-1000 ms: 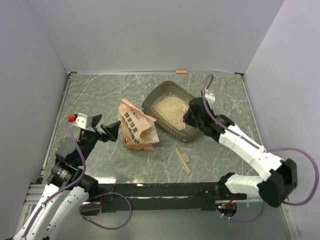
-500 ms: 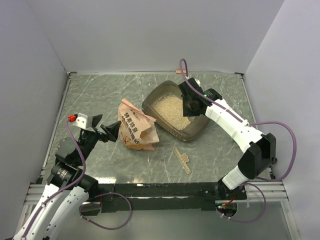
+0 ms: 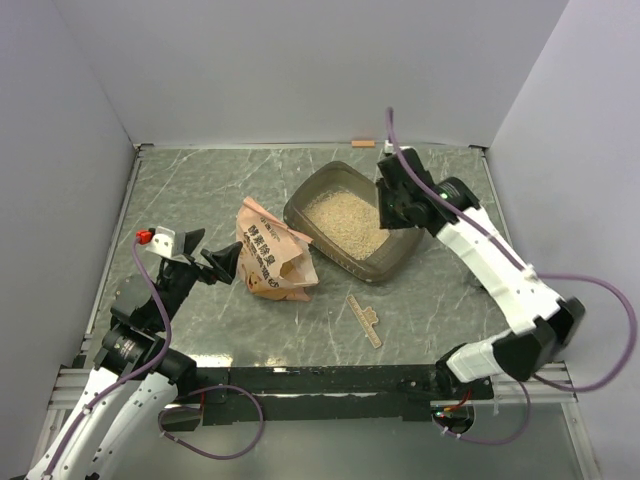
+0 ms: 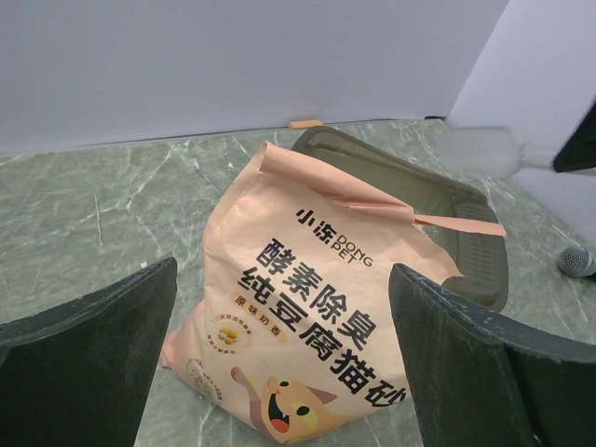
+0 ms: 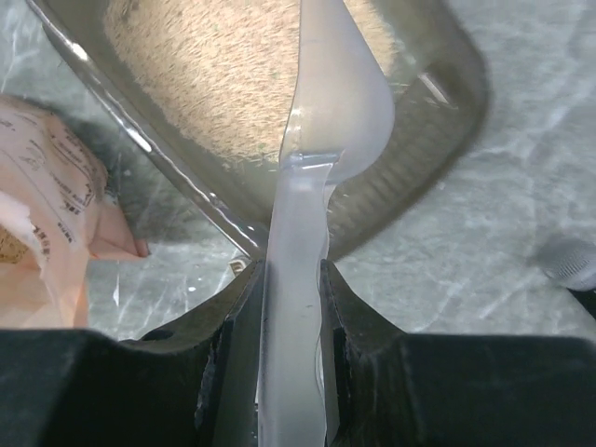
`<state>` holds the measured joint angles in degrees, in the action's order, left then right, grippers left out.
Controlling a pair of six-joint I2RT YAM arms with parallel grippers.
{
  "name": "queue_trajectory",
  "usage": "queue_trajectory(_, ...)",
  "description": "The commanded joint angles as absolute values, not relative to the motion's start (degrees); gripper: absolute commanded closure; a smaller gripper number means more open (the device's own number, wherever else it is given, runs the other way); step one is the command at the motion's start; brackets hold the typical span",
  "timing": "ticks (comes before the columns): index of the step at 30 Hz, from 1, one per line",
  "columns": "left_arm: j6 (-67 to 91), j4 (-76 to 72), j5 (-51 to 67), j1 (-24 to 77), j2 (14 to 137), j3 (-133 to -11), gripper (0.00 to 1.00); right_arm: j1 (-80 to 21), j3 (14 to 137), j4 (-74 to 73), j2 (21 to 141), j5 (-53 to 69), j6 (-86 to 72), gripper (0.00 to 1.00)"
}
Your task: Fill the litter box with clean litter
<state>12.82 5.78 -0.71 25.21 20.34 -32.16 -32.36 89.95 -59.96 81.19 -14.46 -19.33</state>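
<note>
My right gripper should go on past the litter box's rim and let go of the scoop there, because the scoop's bowl (image 5: 345, 121) is empty and the tabletop (image 3: 432, 268) beside the litter box is clear.
The litter box (image 3: 301, 208) is a dark translucent tray at mid-table, part filled with pale beige litter (image 3: 344, 219). The orange-pink bag (image 3: 272, 256) lies on its side just left of it, its torn top toward the box. My left gripper (image 3: 216, 262) is open and empty, left of the bag; in the left wrist view the bag (image 4: 317, 317) lies between and beyond its fingers (image 4: 93, 354). My right gripper (image 3: 390, 212) hovers over the box's right side, shut on the handle of a translucent white scoop (image 5: 321, 140), whose bowl is over the litter (image 5: 205, 65).
A small tan strip (image 3: 365, 320) lies on the table in front of the box. A small orange piece (image 3: 362, 143) sits at the back wall. White walls enclose the table on three sides.
My right arm has swung with the scoop from the box's near right corner up over the box, then a little to the right. The left arm and the bag have not moved.
</note>
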Motion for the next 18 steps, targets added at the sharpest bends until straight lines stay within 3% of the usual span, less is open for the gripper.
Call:
queue_trajectory(1, 13.0, 3.3, 0.2, 25.4, 20.0, -33.1, 0.01, -31.4, 86.3, -60.6, 74.3, -23.9, -22.5, 1.0)
queue_trajectory(11, 13.1, 3.3, 0.3, 25.6, 20.0, -33.0, 0.01, -21.9, 65.3, -51.3, 60.1, -33.0, -34.1, 1.0)
queue_trajectory(18, 13.0, 3.3, 0.2, 25.8, 19.8, -33.0, 0.01, -12.5, 51.3, -40.3, 59.9, -22.5, -34.9, 1.0)
